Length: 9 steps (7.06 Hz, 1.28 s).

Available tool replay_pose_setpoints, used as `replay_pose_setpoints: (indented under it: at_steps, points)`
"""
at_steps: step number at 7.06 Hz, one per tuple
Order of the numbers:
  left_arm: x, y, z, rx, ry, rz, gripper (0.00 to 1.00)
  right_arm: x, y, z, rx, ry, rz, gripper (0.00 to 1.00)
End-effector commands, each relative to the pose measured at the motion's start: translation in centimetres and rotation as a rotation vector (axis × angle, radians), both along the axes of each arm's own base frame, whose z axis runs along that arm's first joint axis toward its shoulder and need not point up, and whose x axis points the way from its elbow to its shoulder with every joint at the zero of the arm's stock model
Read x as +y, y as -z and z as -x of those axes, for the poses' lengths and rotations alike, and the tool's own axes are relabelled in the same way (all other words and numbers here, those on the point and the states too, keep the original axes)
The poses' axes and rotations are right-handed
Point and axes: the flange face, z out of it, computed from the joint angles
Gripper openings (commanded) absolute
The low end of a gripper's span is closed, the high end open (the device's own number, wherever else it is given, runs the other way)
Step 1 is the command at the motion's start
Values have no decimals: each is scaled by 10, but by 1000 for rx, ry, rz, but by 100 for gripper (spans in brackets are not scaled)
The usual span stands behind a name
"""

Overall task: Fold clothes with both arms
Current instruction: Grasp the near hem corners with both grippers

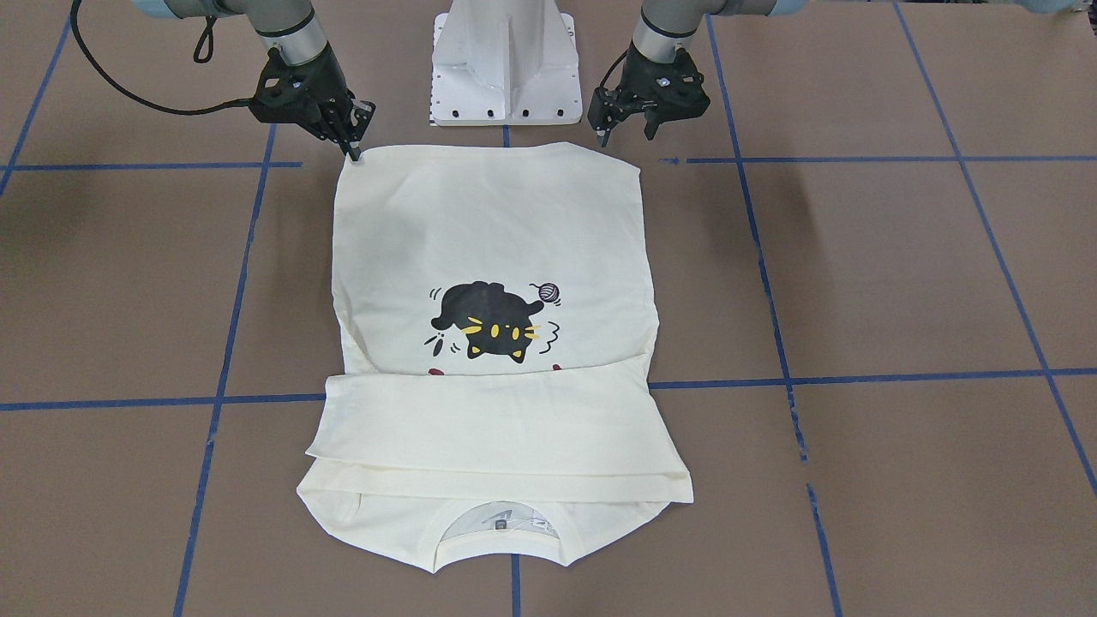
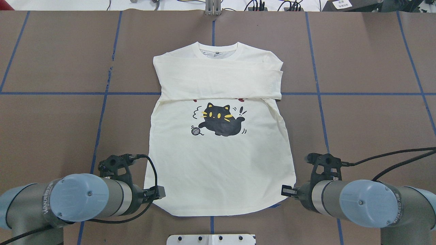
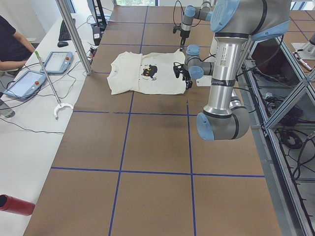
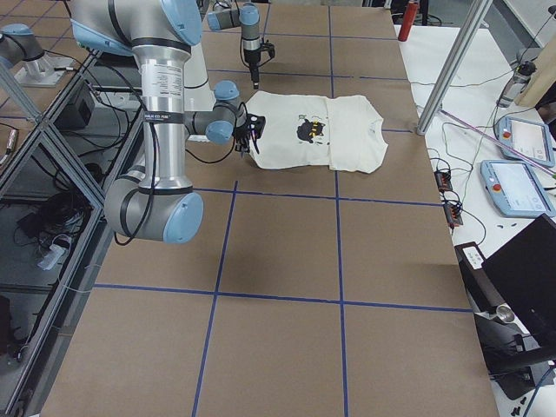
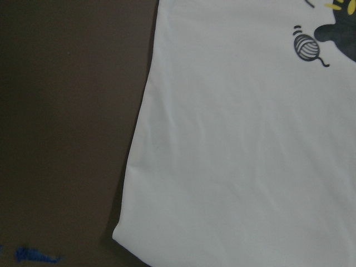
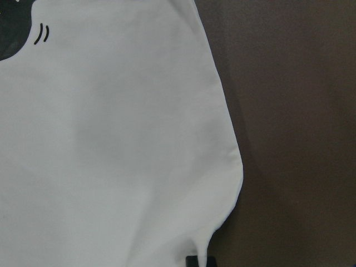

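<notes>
The thin cloth has soft ripples [image 5: 172, 130] running through it, so the hem [image 1: 483, 147] will hang down between my grippers and cover the black cat when I fold it over.
The cream shirt [image 1: 488, 223] lies flat with its print up, collar [image 2: 218, 51] away from the robot and hem toward it. Both sleeves are folded across the chest [image 2: 221, 80], so only red specks of the lettering show above the black cat [image 2: 219, 120]. My right gripper [image 1: 354, 152] stands with its tip on the hem corner, shut on that corner; a black fingertip [image 6: 199, 261] shows at the cloth edge. My left gripper [image 1: 626, 133] hovers open just beyond the other hem corner [image 5: 118, 236], apart from the cloth.
The white pedestal base [image 1: 506, 60] stands right behind the hem. Blue tape lines [image 1: 857, 377] grid the brown table. At the left end, a person [image 3: 10, 39] sits at a white side table with tablets [image 3: 24, 83].
</notes>
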Motion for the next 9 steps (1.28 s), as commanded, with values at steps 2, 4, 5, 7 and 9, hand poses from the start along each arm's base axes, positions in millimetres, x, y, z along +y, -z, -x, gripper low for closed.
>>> replay_pose_setpoints:
  at_steps: [2,4,5,7,9]
  points:
    - [-8,-14,-8,-37,16,10,85,-3,-1,0,3,-6,-1,0]
    - [-14,-18,-27,-55,36,11,85,-4,-1,-1,2,-8,0,0]
    - [-18,-22,-40,-70,44,14,85,-4,-1,-1,2,-8,0,0]
    - [-19,-24,-41,-75,48,18,77,-6,-2,-1,4,-11,0,0]
    - [-19,-20,-38,-66,49,17,71,-7,-1,-2,2,-13,1,0]
